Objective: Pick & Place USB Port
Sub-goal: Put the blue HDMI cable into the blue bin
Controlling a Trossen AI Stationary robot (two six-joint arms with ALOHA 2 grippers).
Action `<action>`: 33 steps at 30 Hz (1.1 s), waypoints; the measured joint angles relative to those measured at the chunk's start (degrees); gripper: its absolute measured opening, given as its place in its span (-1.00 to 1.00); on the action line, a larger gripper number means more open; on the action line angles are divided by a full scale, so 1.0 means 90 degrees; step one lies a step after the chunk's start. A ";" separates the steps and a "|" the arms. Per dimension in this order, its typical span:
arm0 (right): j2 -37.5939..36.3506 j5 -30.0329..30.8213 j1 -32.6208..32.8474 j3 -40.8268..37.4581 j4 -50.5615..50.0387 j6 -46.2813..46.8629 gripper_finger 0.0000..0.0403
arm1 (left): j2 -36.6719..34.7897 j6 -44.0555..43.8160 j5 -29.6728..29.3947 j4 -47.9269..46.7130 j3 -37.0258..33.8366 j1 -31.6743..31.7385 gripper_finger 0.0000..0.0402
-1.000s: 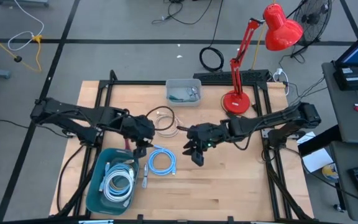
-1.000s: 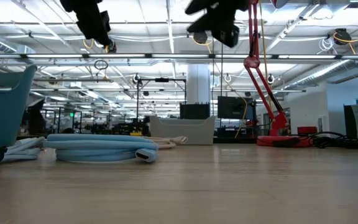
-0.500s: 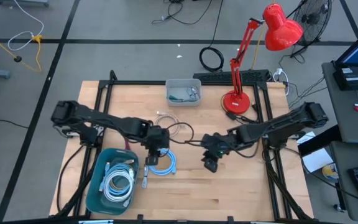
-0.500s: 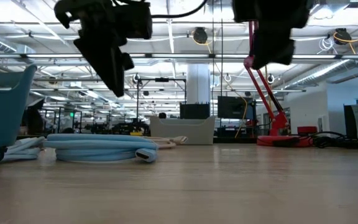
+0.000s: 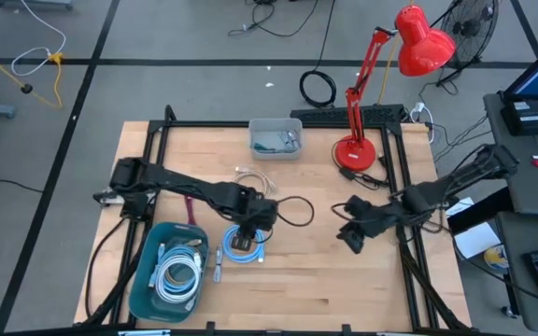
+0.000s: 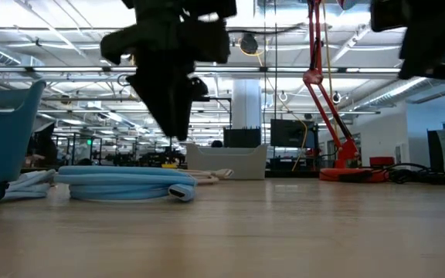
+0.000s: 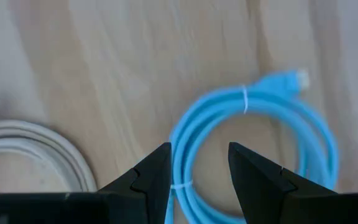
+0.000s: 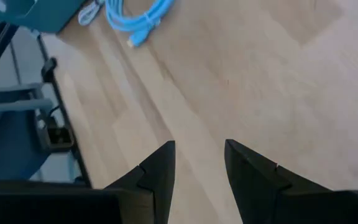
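Observation:
My left gripper should continue to lower, as its open fingers line up across one side of the light-blue cable coil [image 7: 182, 152], until they are on either side of the strands of cable [image 7: 181, 176], then close.
A light-blue cable coil [image 5: 243, 245] lies flat on the wooden table, tied with white bands, with a plug [image 7: 300, 78] at its free end. My left gripper [image 7: 197, 165] hangs open just above it, pointing steeply down. The coil's far arc [image 7: 182, 149] shows between the fingers, and the low view shows the fingertips [image 6: 178, 133] clear of the coil [image 6: 122, 184]. My right gripper [image 5: 353, 238] stands open over bare wood near the table's right side, holding nothing. Which thing is the USB port I cannot tell.
A teal bin [image 5: 148, 280] with coiled white cables stands at the near left, and a white cable end [image 5: 219, 266] lies beside it. A grey tray [image 5: 276, 138] and a red desk lamp [image 5: 355, 151] stand at the far edge. The black cable loop [image 5: 297, 211] over mid-table is my left gripper's own wire.
My left gripper has moved toward the table's right and near edges and come down over the blue coil, rolling as it went. My right gripper has drawn back toward the table's right edge, also rolling. Both have stayed open, and nothing on the table has moved.

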 joint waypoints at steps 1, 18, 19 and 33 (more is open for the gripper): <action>-0.0139 0.0005 0.0108 -0.0080 -0.0028 0.0072 -0.36 | 0.0125 0.0116 -0.0001 -0.0155 0.0086 0.0000 -0.20; -0.0558 0.0019 0.0734 -0.0305 0.0155 0.0072 -0.36 | 0.1000 0.0844 0.0452 -0.0513 0.0168 0.0151 -0.20; -0.0556 0.0018 0.0734 -0.0305 0.0191 0.0029 -0.36 | 0.1037 0.0839 0.0453 -0.0530 0.0168 0.0124 -0.20; -0.0559 0.0378 0.0727 -0.0305 0.0468 -0.0256 -0.36 | 0.1226 -0.0648 0.0164 -0.0045 0.0178 0.0182 -0.32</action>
